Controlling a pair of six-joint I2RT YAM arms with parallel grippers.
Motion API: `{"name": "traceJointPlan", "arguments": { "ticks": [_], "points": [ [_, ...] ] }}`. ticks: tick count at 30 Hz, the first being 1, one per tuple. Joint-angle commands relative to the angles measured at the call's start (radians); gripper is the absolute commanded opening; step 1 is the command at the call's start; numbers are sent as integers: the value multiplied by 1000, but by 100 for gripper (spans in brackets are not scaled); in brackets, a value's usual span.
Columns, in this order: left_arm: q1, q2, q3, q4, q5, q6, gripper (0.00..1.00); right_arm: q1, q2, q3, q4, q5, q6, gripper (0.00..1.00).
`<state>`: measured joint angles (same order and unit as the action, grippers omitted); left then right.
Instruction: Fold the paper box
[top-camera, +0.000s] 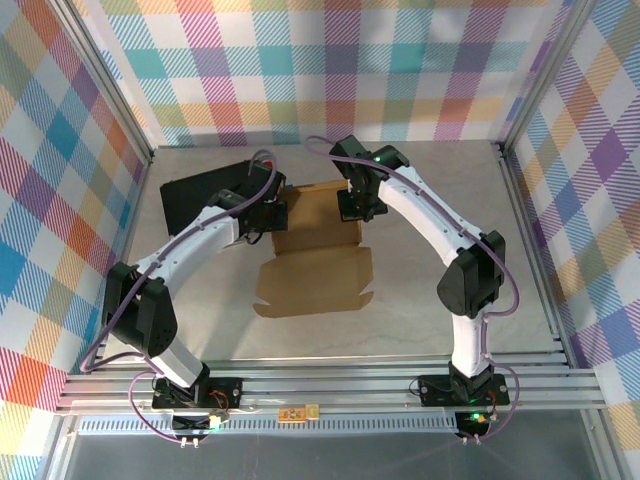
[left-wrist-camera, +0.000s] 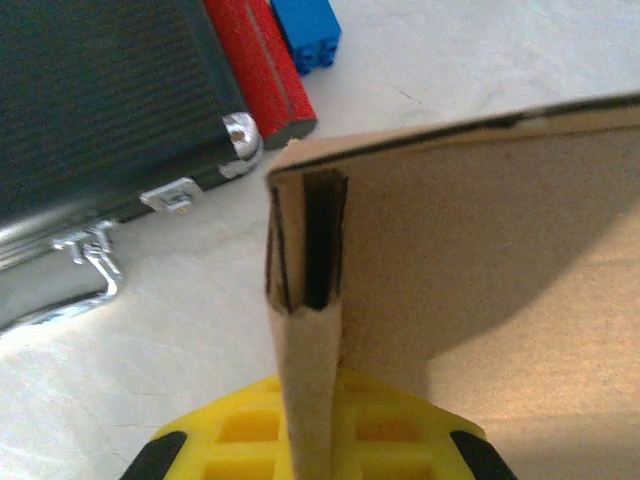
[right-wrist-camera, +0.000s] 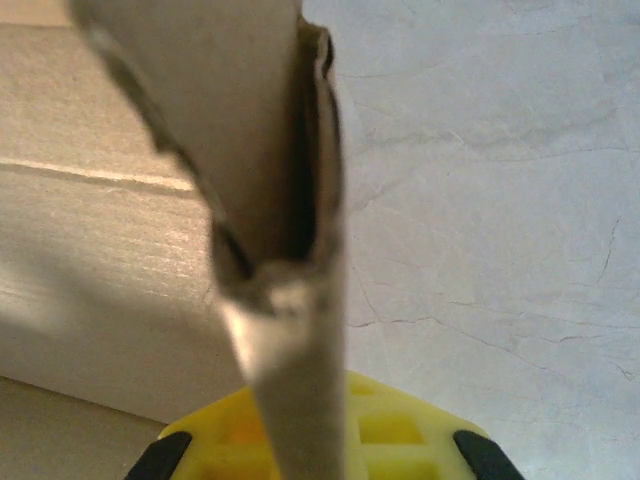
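The lid panel is lying flat toward the box's near side. Next, I take my left gripper off the box's side, grab the lid panel's edge with it and turn the box around before I close it.
The paper box is a brown cardboard die-cut in the middle of the table. Its lid panel lies flat toward the near side. My left gripper is shut on the box's left side wall. In the left wrist view that doubled-over wall stands upright out of the yellow jaws. My right gripper is shut on the right side wall. In the right wrist view this folded wall rises straight up from between the jaws. The fingertips are visible on either side of the cardboard in both wrist views.
A black case lies just left of the box, close to my left gripper; its latch faces the near side of the table. A red roll and a blue block sit beyond the case. Plaid walls and metal rails enclose the table.
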<state>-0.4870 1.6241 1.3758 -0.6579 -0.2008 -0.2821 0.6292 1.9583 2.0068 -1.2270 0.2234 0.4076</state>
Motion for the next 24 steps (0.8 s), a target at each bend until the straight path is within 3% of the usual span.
{"name": "traceJointPlan", "arguments": {
  "ticks": [1,6,10,12,18,24],
  "points": [
    [-31,39,47,-147,-247,1,0,-10,5,44,-46,43,8,0],
    [-41,31,61,-146,-215,-22,2,-10,10,50,-45,45,6,0],
    [-36,5,68,-128,-59,-7,41,-11,7,44,-39,45,-2,0],
    [-30,-5,64,-132,2,-8,50,-16,7,42,-37,36,-3,0],
    [39,-46,-7,-90,195,-50,55,-20,11,46,-35,24,-4,0],
    [53,-47,-42,-66,259,-52,42,-22,15,46,-34,12,-2,0]
  ]
}}
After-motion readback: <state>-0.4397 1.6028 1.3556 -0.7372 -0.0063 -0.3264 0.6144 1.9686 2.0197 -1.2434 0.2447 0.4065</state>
